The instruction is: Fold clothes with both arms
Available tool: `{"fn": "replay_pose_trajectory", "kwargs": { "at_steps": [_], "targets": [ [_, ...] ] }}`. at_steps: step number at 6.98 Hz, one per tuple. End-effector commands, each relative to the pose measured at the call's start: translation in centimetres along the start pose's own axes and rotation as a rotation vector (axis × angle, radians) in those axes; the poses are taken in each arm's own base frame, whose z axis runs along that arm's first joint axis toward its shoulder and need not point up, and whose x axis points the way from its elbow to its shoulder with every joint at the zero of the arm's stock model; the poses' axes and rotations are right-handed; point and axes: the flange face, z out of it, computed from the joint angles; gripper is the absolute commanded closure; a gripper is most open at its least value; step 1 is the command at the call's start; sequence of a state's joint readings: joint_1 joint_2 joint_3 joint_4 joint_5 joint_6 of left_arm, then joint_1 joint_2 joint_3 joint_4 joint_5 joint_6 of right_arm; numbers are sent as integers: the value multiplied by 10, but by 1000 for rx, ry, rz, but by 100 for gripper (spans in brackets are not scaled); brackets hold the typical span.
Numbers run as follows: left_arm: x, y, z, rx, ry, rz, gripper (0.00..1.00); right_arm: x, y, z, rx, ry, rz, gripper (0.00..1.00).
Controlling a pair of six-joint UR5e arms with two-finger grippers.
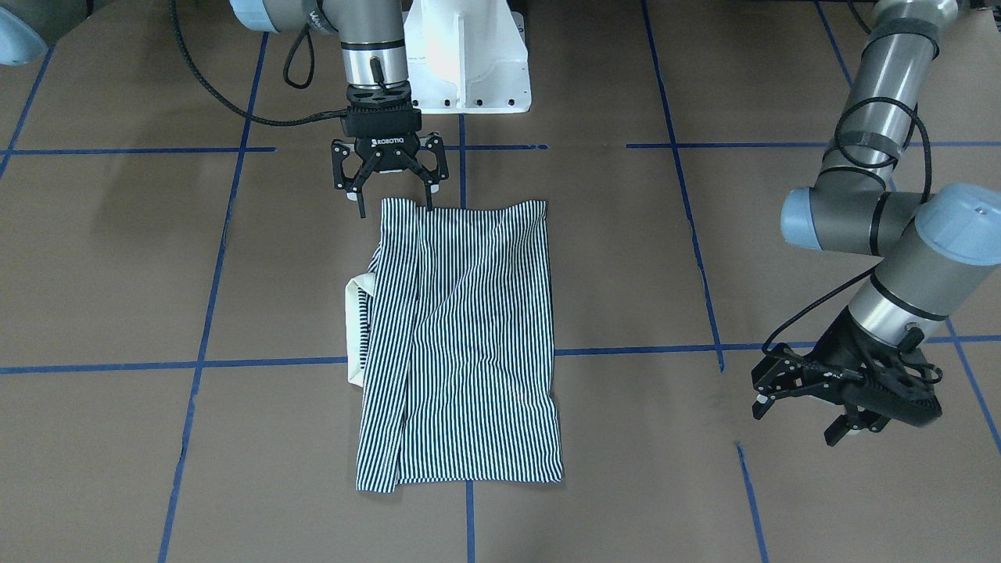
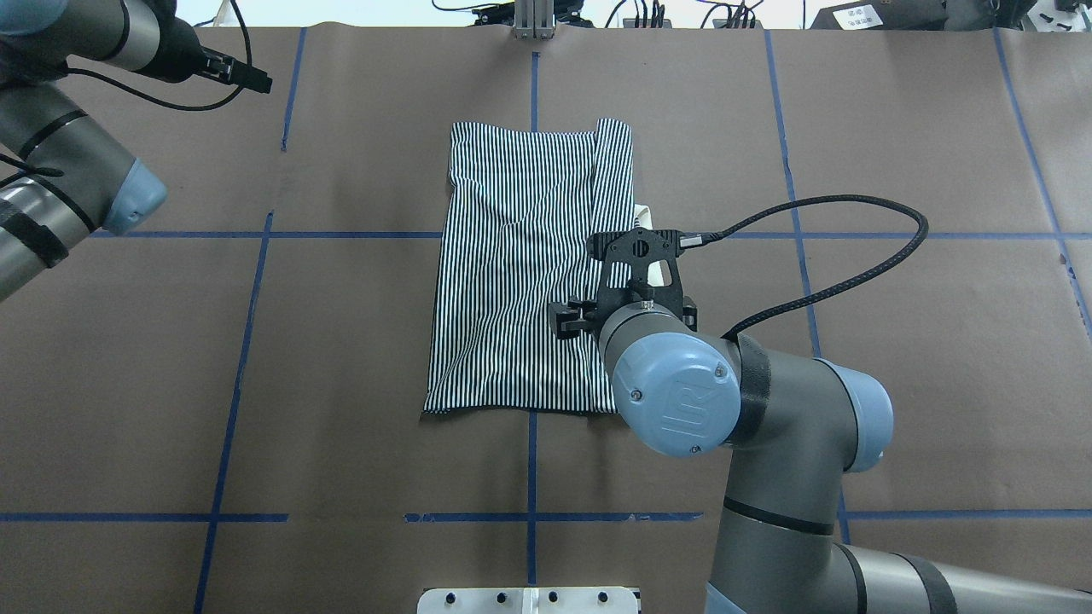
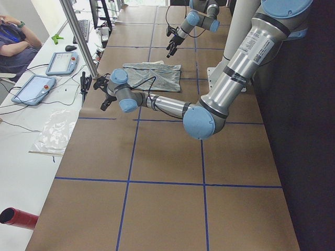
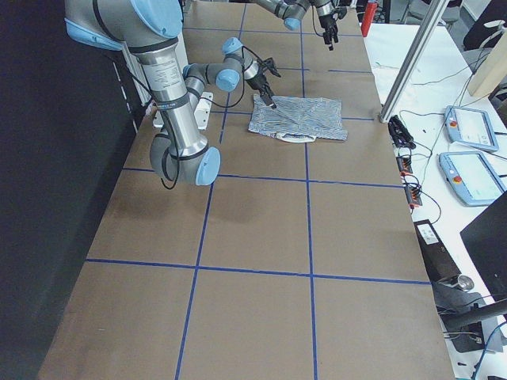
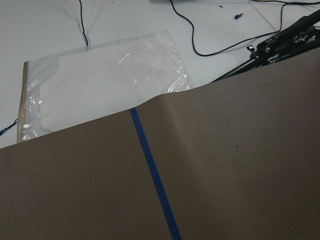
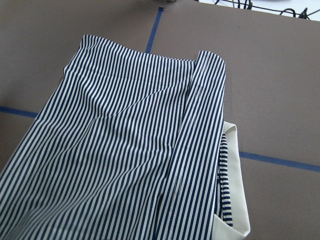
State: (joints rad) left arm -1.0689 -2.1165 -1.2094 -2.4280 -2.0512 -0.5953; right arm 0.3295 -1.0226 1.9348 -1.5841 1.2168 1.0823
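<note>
The narrow folded-over strip (image 1: 390, 338) has a loose edge on top of the shirt (image 1: 409, 371). The strip should therefore open outward over the cream collar when I pull it.
The striped polo shirt (image 1: 461, 336) lies flat on the brown table as a folded rectangle, also seen from overhead (image 2: 520, 273). Its cream collar (image 1: 353, 328) pokes out from under one long side, and the right wrist view shows the collar (image 6: 232, 185) at the lower right. My right gripper (image 1: 395, 199) hangs open over the shirt's corner nearest the robot base, one fingertip (image 1: 430, 202) at the hem, with nothing between the fingers. My left gripper (image 1: 798, 421) hovers open and empty well off to the side of the shirt, near the table's far edge (image 2: 246, 78).
The white pedestal base (image 1: 469, 62) stands just behind the shirt. Blue tape lines cross the brown paper. Beyond the far edge lie a clear plastic bag (image 5: 100, 75), cables and tablets (image 3: 34, 89). An aluminium post (image 3: 78, 36) rises there, and a person (image 3: 15, 42) sits nearby.
</note>
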Motion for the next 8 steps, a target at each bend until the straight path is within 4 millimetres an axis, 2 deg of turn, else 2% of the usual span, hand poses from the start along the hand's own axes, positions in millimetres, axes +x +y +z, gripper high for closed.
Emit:
{"fn": "replay_pose_trajectory", "kwargs": {
  "at_steps": [1, 3, 6, 8],
  "targets": [
    [-4, 8, -2, -4, 4, -4, 0, -17, 12, 17, -76, 42, -280, 4],
    [-5, 9, -2, -5, 3, -4, 0, -33, 27, 22, -258, 53, -484, 5],
    [-5, 10, -2, -6, 2, -7, 0, -53, 67, 53, -330, 87, -553, 13],
    [-5, 10, -2, -6, 2, -7, 0, -59, 82, 51, -345, 78, -573, 22]
  ]
}}
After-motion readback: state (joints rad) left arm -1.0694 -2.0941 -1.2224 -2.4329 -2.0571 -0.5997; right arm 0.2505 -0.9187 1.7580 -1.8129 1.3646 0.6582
